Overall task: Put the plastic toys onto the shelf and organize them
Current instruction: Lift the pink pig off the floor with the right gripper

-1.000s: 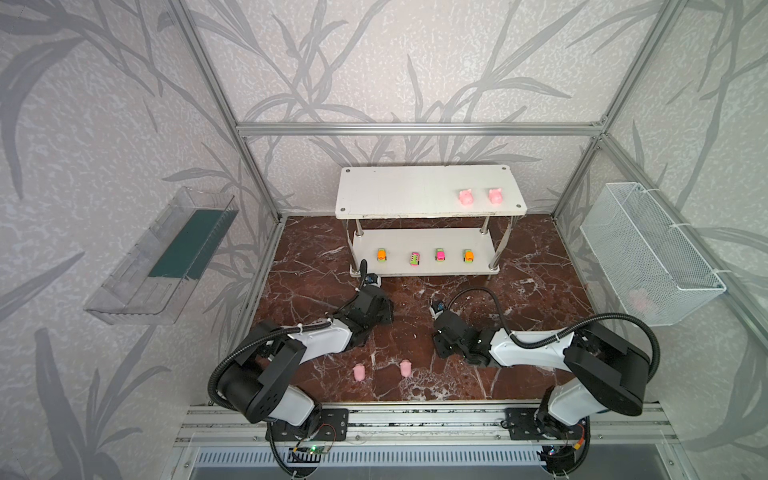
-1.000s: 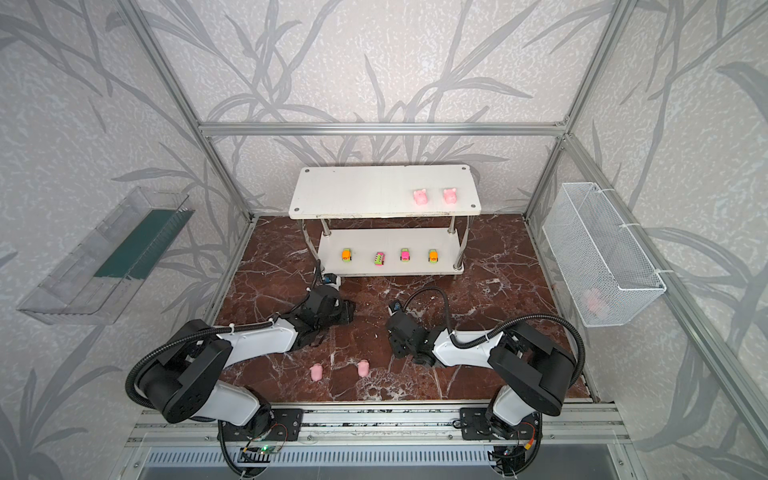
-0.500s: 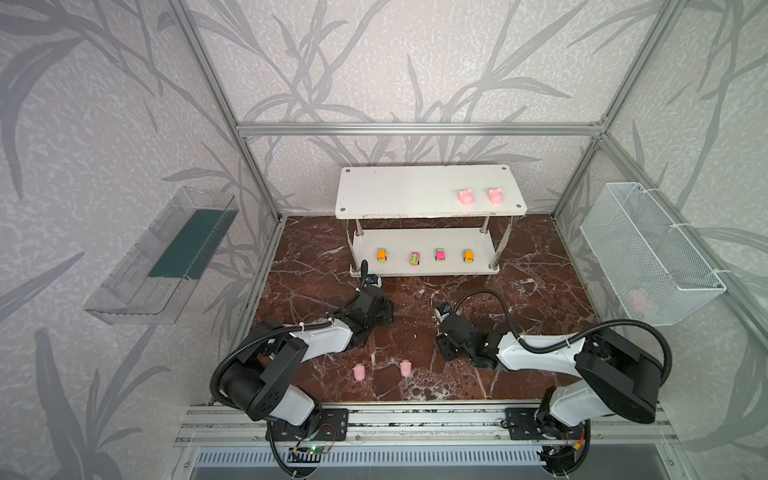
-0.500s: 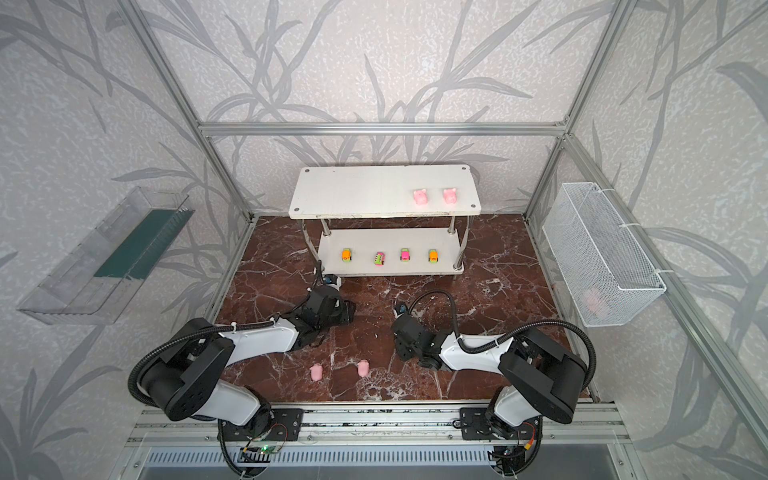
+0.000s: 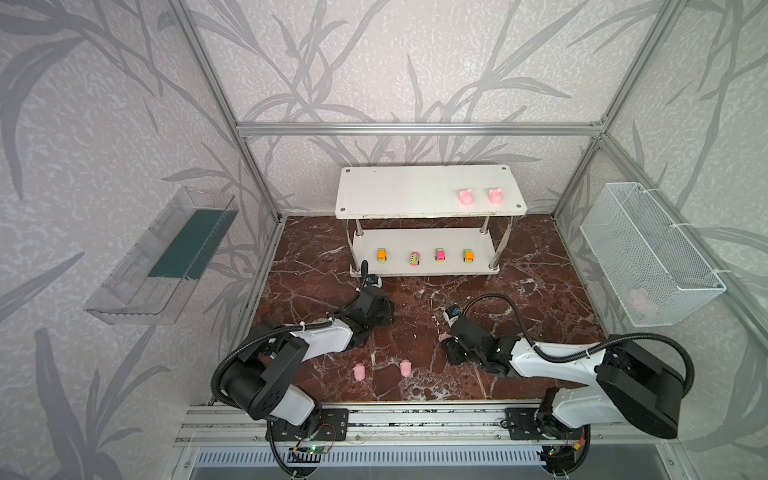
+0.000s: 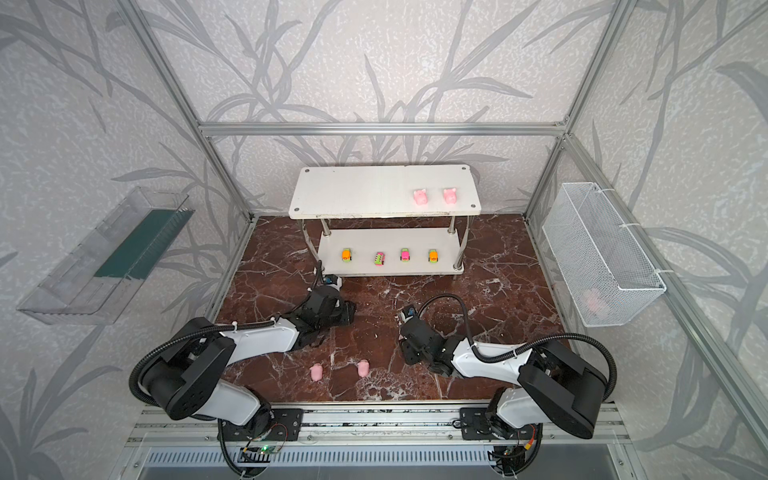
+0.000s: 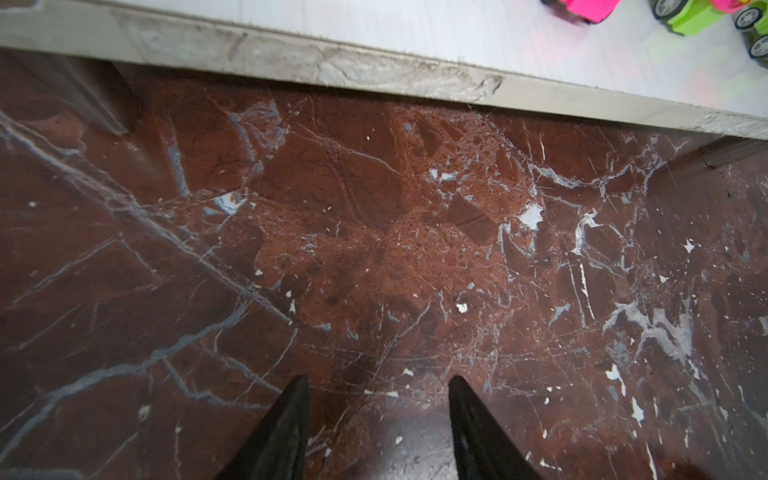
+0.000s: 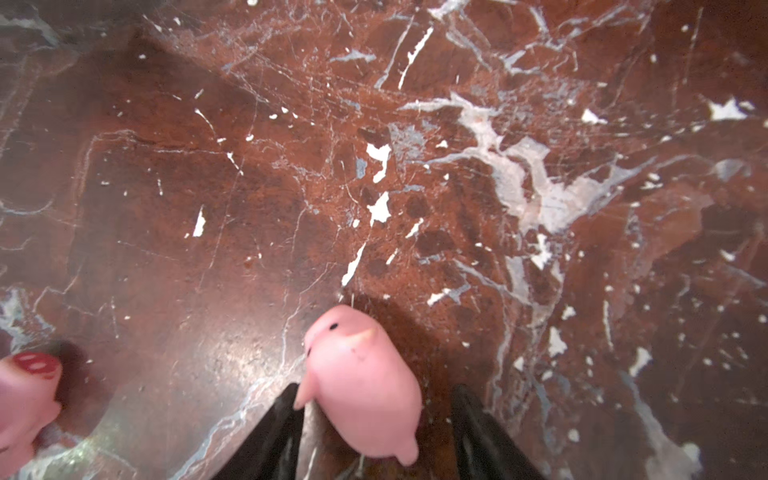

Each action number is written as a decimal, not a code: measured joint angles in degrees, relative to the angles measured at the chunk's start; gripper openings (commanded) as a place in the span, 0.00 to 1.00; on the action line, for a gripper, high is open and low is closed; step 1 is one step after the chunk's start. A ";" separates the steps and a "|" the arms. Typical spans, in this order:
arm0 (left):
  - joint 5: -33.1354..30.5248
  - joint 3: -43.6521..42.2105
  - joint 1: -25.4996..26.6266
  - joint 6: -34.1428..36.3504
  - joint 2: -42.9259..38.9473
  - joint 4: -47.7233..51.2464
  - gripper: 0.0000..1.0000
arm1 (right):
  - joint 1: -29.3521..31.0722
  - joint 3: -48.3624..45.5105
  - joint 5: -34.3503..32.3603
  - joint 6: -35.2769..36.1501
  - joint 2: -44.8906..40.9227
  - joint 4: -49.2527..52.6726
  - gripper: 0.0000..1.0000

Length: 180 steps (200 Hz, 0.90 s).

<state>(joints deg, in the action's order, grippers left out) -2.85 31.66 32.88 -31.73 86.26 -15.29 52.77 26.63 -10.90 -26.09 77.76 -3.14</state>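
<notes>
The pig is lying at a slant with its ear (image 8: 306, 390) against my right gripper's finger, but its body (image 8: 369, 400) is already between my open fingers. Next, I close them on it as it lies and get a firm grip before I lift.
The white two-tier shelf (image 5: 395, 195) (image 6: 353, 195) stands at the back. Two pink pigs (image 5: 465, 197) (image 5: 495, 195) sit on its top tier and several toy cars (image 5: 415, 258) line its lower tier. Two more pigs (image 5: 358, 372) (image 5: 405, 368) lie on the floor near the front. My right gripper (image 8: 376, 390) (image 5: 446, 338) is low over the floor and open. A pig (image 8: 361, 382) lies between its fingers, with a gap on one side. My left gripper (image 7: 378, 380) (image 5: 384, 309) is open and empty, just in front of the shelf's lower tier (image 7: 374, 70).
A white wire basket (image 5: 648, 249) hangs on the right wall with something pink (image 5: 640, 299) inside. A clear plastic tray (image 5: 166, 253) hangs on the left wall. Another pig (image 8: 25, 399) shows at the edge of the right wrist view. The floor is dark red marble.
The right gripper's jaws have widened around the pig, and its arm has shifted slightly. The left arm has not moved.
</notes>
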 measured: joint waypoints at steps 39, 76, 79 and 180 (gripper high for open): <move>0.02 0.00 0.00 0.00 0.17 -0.04 0.53 | -0.55 -3.96 1.81 2.80 -3.78 -3.39 0.62; 0.13 0.00 0.00 -0.02 0.55 -0.20 0.53 | -2.16 -4.33 3.26 5.62 -4.37 -5.60 0.62; 0.15 0.00 0.00 -0.02 0.57 -0.20 0.53 | -2.29 -4.33 3.50 5.84 -4.37 -5.75 0.62; 0.22 0.00 0.00 -0.09 0.63 -0.22 0.53 | -4.90 -4.11 7.58 10.10 1.42 -11.21 0.44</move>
<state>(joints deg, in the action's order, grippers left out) -2.63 31.66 32.88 -31.81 86.89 -15.51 47.88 22.52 -3.31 -15.99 79.18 -14.35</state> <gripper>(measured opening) 0.529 0.479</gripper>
